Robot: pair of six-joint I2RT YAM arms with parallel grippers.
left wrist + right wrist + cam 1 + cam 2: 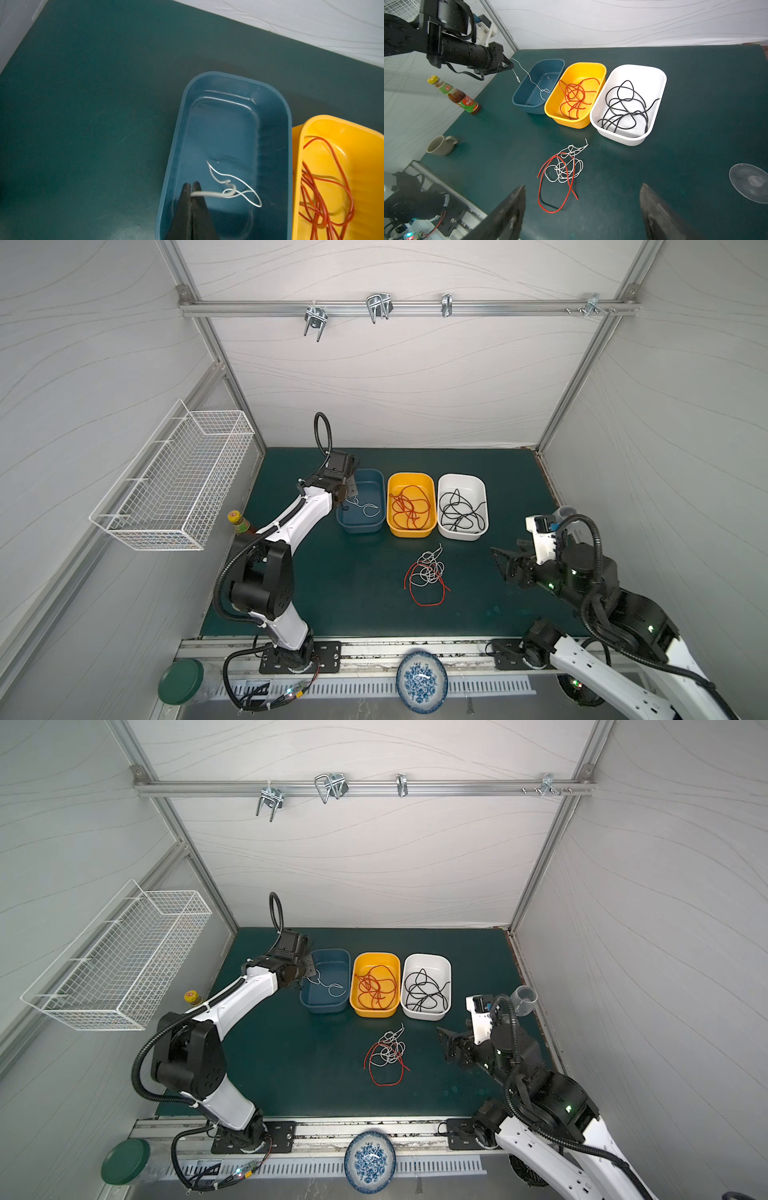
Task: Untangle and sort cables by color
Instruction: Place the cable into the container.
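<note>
I should keep moving my left gripper in past the bin's rim, because the white cable's trailing loop is inside the blue bin, and let go low over the bin's bottom.
My left gripper is shut on one end of a thin white cable that trails down into the blue bin. In both top views this gripper hangs over the bin's left rim. Red cables lie in the yellow bin and black cables in the white bin. A tangle of white and red cables rests on the green mat in front of the bins. My right gripper stands open and holds nothing, high above the mat to the right of the tangle.
A sauce bottle and a beige mug stand by the left wall under a wire basket. A clear measuring cup sits at the right edge. A blue patterned plate and a green-lidded jar lie on the front rail.
</note>
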